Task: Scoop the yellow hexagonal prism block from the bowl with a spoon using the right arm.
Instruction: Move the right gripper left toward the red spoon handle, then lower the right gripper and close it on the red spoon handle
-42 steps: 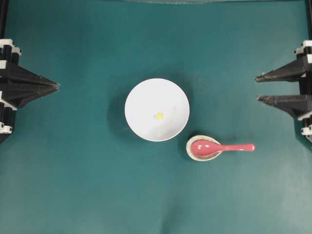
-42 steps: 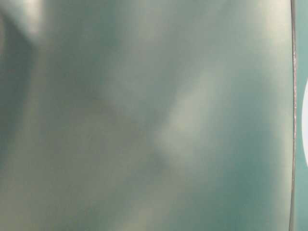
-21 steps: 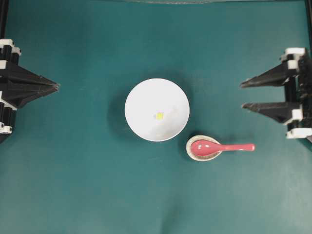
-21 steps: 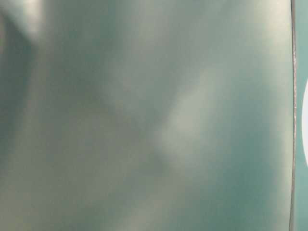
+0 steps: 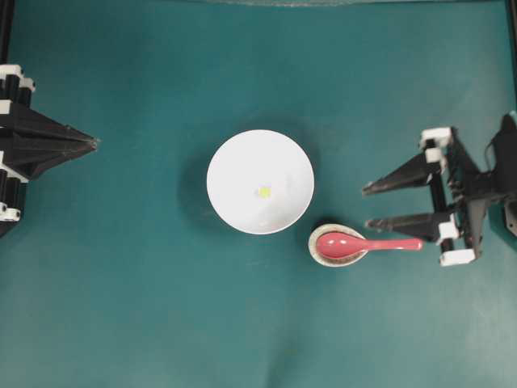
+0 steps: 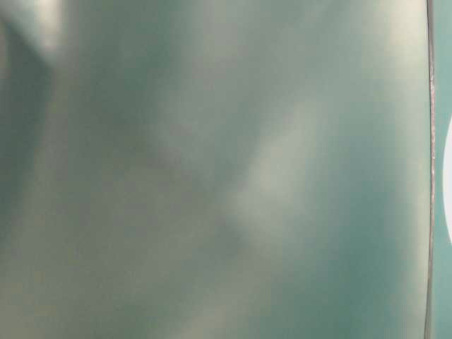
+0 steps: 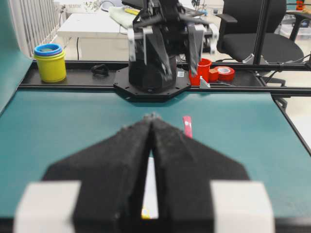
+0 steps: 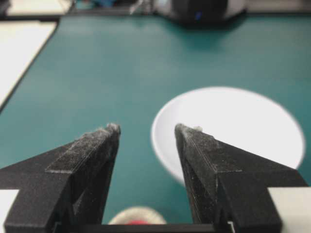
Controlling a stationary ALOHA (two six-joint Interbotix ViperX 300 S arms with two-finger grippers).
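Observation:
The yellow hexagonal block (image 5: 264, 192) lies apart from the white bowl's side (image 5: 215, 173), so my push with the spoon will slide it toward that side of the bowl.
The white bowl (image 5: 226, 162) stands mid-table with the tiny yellow hexagonal block (image 5: 264, 191) inside it. The pink-red spoon (image 5: 367, 244) lies with its scoop in a small speckled dish (image 5: 322, 255) and its handle pointing right. My right gripper (image 5: 366, 208) is open and empty, just above the spoon's handle in the overhead view, its fingers pointing at the bowl. In the right wrist view the gripper (image 8: 146, 128) frames the bowl (image 8: 243, 121) and the dish (image 8: 137, 215). My left gripper (image 5: 94, 143) is shut and empty at the left edge; it also shows in the left wrist view (image 7: 152, 117).
The table-level view is a blur. Beyond the table's far edge in the left wrist view are a yellow cup stack (image 7: 50, 62), a red tape roll (image 7: 223, 73) and an office chair (image 7: 252, 34).
My right gripper has moved in from the right edge toward the middle and down toward the spoon's handle, staying open. The left gripper, bowl, block and spoon have not moved.

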